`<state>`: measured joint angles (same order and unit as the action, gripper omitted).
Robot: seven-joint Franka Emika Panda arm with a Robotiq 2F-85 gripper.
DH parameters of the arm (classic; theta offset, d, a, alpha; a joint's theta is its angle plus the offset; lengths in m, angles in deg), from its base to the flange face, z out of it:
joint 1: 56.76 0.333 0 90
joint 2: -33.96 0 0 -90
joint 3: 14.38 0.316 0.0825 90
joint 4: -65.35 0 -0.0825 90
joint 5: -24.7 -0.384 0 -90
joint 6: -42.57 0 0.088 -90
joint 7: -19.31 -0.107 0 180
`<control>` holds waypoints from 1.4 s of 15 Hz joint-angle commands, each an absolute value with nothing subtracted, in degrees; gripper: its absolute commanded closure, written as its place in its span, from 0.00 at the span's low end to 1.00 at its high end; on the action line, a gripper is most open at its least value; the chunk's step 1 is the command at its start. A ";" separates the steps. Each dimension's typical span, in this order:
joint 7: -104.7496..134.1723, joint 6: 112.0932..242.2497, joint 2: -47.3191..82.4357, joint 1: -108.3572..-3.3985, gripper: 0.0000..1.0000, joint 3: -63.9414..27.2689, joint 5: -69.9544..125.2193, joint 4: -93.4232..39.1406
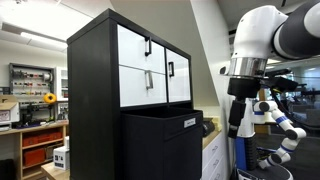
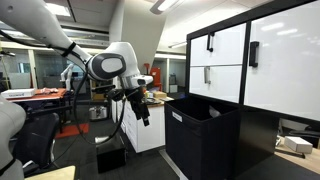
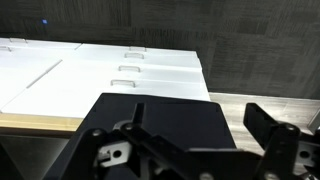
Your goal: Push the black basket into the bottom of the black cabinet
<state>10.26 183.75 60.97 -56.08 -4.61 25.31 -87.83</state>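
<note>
My gripper will slide the black basket (image 1: 160, 146) straight in, nearly flush, when it pushes the basket's front, because the basket sticks out squarely beneath the white drawer fronts.
The black cabinet (image 1: 95, 100) stands tall, with white drawer fronts and black handles on its upper half; it also shows in an exterior view (image 2: 260, 60). The black basket (image 1: 160, 145) sticks out of the cabinet's lower compartment, its small white label facing forward. It shows in both exterior views (image 2: 200, 135) and fills the middle of the wrist view (image 3: 165, 115). My gripper (image 2: 143, 113) hangs open and empty in front of the basket, apart from it. It also shows in an exterior view (image 1: 243, 125) and in the wrist view (image 3: 200, 128), fingers spread.
A low white drawer unit (image 2: 150, 128) stands beside the basket, behind my arm. A wooden shelving unit (image 1: 35, 135) with orange bins stands left of the cabinet. A black box (image 2: 110, 158) sits on the floor to the left of the white drawer unit in the second exterior view. A small carton (image 2: 295, 145) lies at the cabinet's foot.
</note>
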 commanded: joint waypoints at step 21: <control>-15.89 211.92 34.38 -65.17 1.00 -7.66 58.60 -76.41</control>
